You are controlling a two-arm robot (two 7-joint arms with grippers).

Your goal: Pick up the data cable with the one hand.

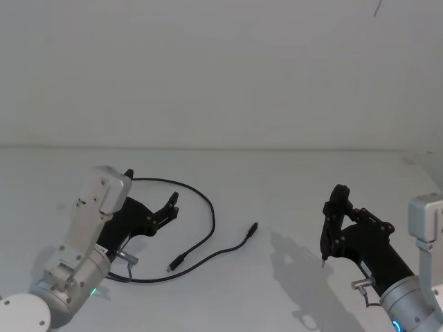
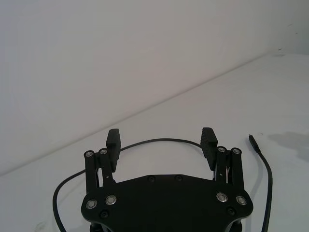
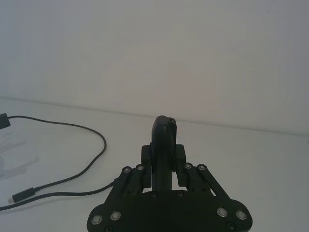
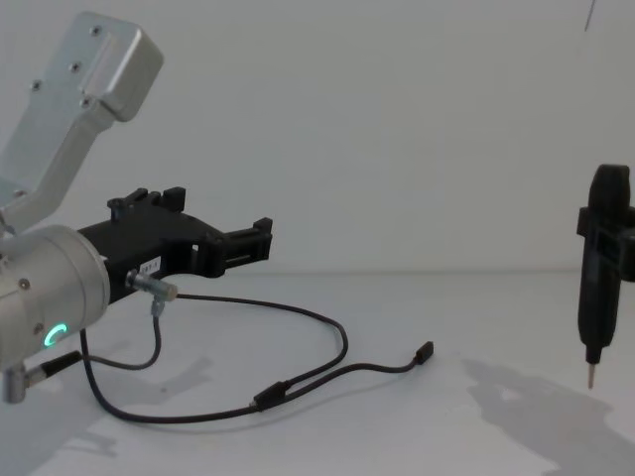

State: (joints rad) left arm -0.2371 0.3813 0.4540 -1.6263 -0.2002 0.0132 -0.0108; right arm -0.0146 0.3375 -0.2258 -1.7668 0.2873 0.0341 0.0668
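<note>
The small end plug will stick out [image 4: 425,353] stiffly when I lift the data cable, because the part of the data cable [image 4: 359,368] behind the small end plug arches up clear of its shadow.
The data cable [image 1: 210,216] lies in a loose loop on the white table, with a plug at each end. It also appears in the chest view as the cable [image 4: 337,337] with its plug [image 4: 425,352], and in the right wrist view as the cable [image 3: 99,145]. My left gripper [image 1: 170,203], the fork-jawed hand, hovers open over the loop's left side, holding nothing. In the left wrist view the left gripper [image 2: 161,140] has its fingers [image 2: 113,140] spread, and the cable [image 2: 145,142] runs across beyond them. From the chest, the left gripper [image 4: 260,238] sits above the cable.
My right gripper [image 1: 338,200] is holding a black pen-like tool at the right, well clear of the cable; a thin pale tip [image 4: 591,377] hangs under it. A short grey wire with a silver plug [image 4: 154,288] dangles from the left wrist. Bare white table [image 1: 291,187] lies between the arms.
</note>
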